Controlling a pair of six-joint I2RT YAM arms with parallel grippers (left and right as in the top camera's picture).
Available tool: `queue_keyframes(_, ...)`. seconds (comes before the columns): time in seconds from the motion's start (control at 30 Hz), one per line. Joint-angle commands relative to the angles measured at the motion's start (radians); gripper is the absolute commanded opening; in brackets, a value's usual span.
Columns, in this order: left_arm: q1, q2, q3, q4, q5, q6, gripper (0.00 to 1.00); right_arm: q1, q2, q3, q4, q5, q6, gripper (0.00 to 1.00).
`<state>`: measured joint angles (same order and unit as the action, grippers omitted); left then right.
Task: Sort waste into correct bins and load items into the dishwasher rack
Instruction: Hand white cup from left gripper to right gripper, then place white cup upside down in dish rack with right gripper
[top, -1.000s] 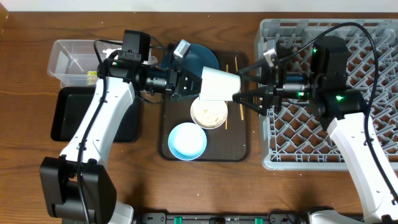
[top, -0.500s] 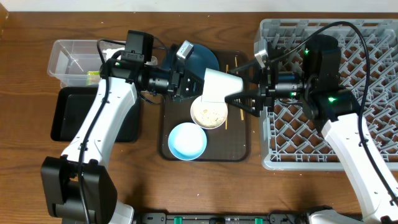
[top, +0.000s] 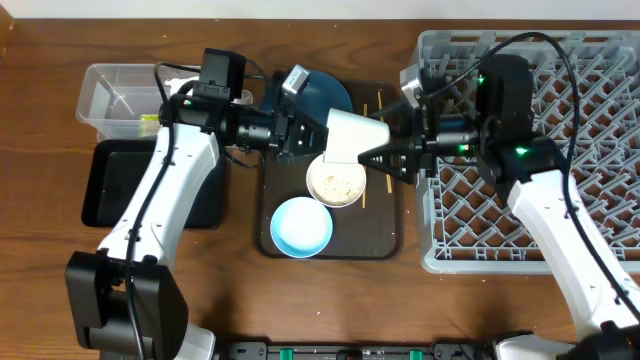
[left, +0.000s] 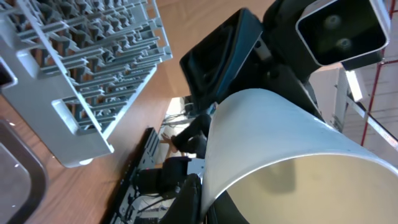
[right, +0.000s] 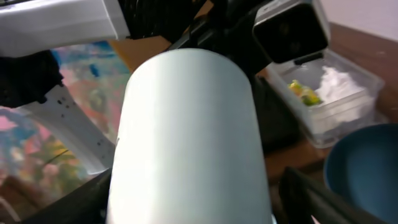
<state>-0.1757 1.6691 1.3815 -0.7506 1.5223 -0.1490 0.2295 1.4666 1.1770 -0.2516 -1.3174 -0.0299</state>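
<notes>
The robot's left gripper has the small white cup (top: 332, 141) by its rim, so next the right gripper grasps the closed end (top: 382, 136) and places the cup in the rack with its rim down.
My left gripper (top: 305, 135) is shut on the rim of the small white cup (top: 350, 135) and holds it on its side above the brown serving tray; the cup fills the lower right of the left wrist view (left: 280, 143). My right gripper (top: 388, 152) is open, with its fingers on either side of the cup's closed end (right: 189, 137). The cream bowl (top: 335, 183) with rice scraps, the light blue bowl (top: 301, 227), the dark blue plate (top: 328, 92) and two chopsticks (top: 366, 195) lie on the serving tray. The grey dishwasher rack (top: 430, 250) stands at the right.
The clear tub (top: 105, 85) at the far left holds white tissue (right: 339, 84) and a yellow-green wrapper (right: 308, 93). The black tray (top: 105, 190) lies just in front of it. The brown serving tray (top: 385, 235) sits between the bins and the rack.
My right gripper has moved left from the rack's edge until its open fingers straddle the cup's end. My left gripper has kept the cup almost still.
</notes>
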Motion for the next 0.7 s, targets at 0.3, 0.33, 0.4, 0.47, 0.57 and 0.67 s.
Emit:
queue_keyframes(0.3, -0.005, -0.01, 0.006, 0.001, 0.048, 0.018, 0.12, 0.025, 0.024, 0.005, 0.105, 0.0, 0.053, 0.44)
queue_keyframes(0.33, -0.005, -0.01, 0.006, 0.001, 0.049, 0.018, 0.13, 0.025, 0.024, 0.005, 0.108, 0.001, 0.052, 0.43)
queue_keyframes(0.4, -0.005, -0.01, 0.006, 0.001, 0.048, 0.018, 0.16, 0.023, 0.024, 0.005, 0.12, 0.001, 0.058, 0.43)
queue_keyframes(0.47, -0.005, -0.01, 0.006, 0.001, 0.048, 0.018, 0.23, 0.011, 0.024, 0.005, 0.134, 0.004, 0.085, 0.43)
queue_keyframes(0.57, -0.005, -0.01, 0.006, 0.001, 0.044, 0.018, 0.27, -0.032, 0.024, 0.005, 0.136, 0.015, 0.124, 0.37)
queue_keyframes(0.67, -0.005, -0.01, 0.006, 0.001, 0.015, 0.018, 0.28, -0.103, 0.024, 0.005, 0.127, 0.084, 0.222, 0.38)
